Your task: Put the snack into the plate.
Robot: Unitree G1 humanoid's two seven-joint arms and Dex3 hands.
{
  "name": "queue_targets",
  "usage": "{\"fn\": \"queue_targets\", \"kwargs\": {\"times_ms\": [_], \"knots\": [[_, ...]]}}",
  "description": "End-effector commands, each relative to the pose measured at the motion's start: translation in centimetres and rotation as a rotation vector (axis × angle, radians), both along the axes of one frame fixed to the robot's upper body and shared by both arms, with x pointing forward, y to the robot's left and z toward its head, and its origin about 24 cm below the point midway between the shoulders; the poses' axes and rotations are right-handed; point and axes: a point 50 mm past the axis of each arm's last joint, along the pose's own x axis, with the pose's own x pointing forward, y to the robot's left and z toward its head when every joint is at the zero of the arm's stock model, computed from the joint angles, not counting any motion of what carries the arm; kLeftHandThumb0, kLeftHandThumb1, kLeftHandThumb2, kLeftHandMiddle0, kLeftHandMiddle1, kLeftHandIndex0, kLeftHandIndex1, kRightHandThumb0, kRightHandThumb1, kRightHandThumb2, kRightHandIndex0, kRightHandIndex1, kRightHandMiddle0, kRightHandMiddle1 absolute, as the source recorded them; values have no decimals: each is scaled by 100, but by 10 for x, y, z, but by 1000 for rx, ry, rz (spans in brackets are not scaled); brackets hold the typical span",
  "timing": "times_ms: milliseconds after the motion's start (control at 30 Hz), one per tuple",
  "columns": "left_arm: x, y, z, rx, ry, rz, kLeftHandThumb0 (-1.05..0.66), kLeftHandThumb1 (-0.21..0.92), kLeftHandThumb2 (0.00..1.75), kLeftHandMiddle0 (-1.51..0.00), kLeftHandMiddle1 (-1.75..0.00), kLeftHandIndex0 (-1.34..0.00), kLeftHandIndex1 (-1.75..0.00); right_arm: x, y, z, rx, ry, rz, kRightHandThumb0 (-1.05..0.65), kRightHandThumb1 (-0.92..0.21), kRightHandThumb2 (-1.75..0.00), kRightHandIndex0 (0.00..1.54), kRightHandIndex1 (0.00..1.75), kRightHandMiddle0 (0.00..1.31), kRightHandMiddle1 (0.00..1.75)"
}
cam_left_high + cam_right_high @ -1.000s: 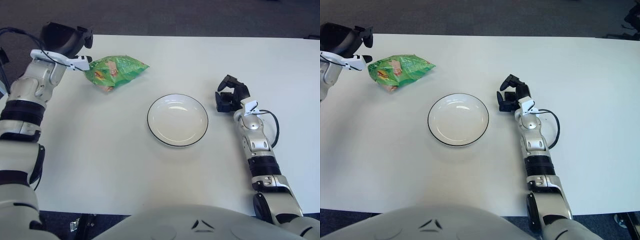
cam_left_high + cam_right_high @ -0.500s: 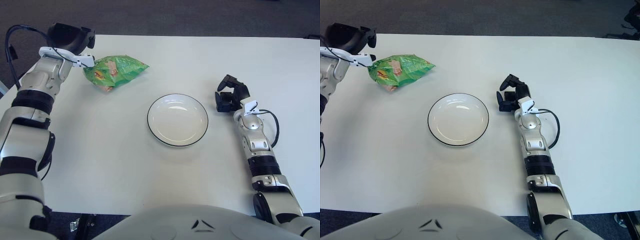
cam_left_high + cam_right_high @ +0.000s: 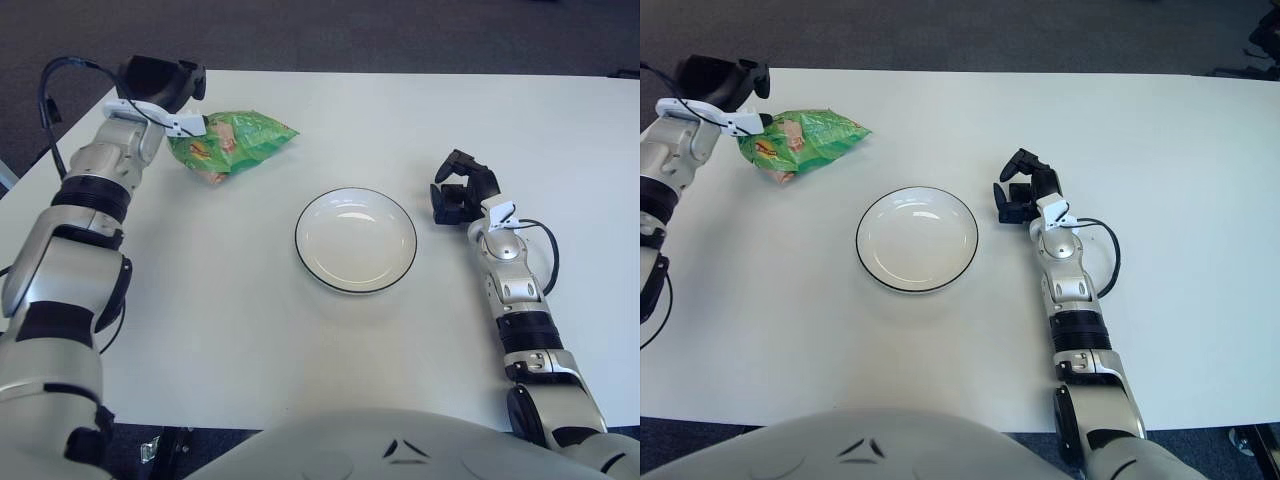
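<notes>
The green snack bag [image 3: 235,143] looks longer than the plate [image 3: 356,240] is wide, so its corners will overhang the plate's rim when I lower it there.
The snack [image 3: 232,143] is a green bag lying on the white table at the far left. The white plate [image 3: 355,239] with a dark rim sits empty in the middle of the table, right of and nearer than the bag. My left hand [image 3: 160,84] is at the bag's left end, just over its edge, with fingers open and nothing held. My right hand [image 3: 460,188] rests on the table just right of the plate, fingers relaxed and empty.
The white table [image 3: 250,320] ends at a dark floor behind the bag and the left hand. A black cable [image 3: 545,250] loops beside my right forearm.
My left hand has moved right and a little toward me, from beside the bag to over its left end. The bag, the plate and the right hand have not moved.
</notes>
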Motion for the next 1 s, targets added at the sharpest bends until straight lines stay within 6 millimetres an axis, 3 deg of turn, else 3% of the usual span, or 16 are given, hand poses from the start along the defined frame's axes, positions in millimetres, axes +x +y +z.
{"fn": "queue_targets", "kwargs": {"times_ms": [0,100,233,500,667,967], "knots": [[3,-5,1,-35,-12,1,-26,76,72,-37,-149,-25,-175,-16,0,-39,-22,181,-8,-50,-28,-136,135,175,65,175],[5,-9,-3,-74,7,14,-33,86,60,-28,-143,-22,-175,-16,0,-39,-22,184,-9,-50,-28,-136,135,175,65,175],[7,-17,-8,-100,19,40,-64,84,71,-17,-135,-4,-137,-17,1,-39,-17,184,-11,-50,-28,-136,135,175,65,175],[10,-24,-16,-110,53,115,-85,91,66,-6,-114,0,-101,-18,3,-38,-20,185,-13,-50,-28,-136,135,175,65,175],[11,-31,-22,-134,100,163,-99,92,78,-1,-75,0,-83,-18,3,-37,-23,185,-11,-50,-28,-136,134,175,65,175],[13,-39,-29,-247,240,264,-105,92,85,0,-16,0,-52,-18,4,-37,-43,183,-7,-50,-28,-136,135,175,65,175]]}}
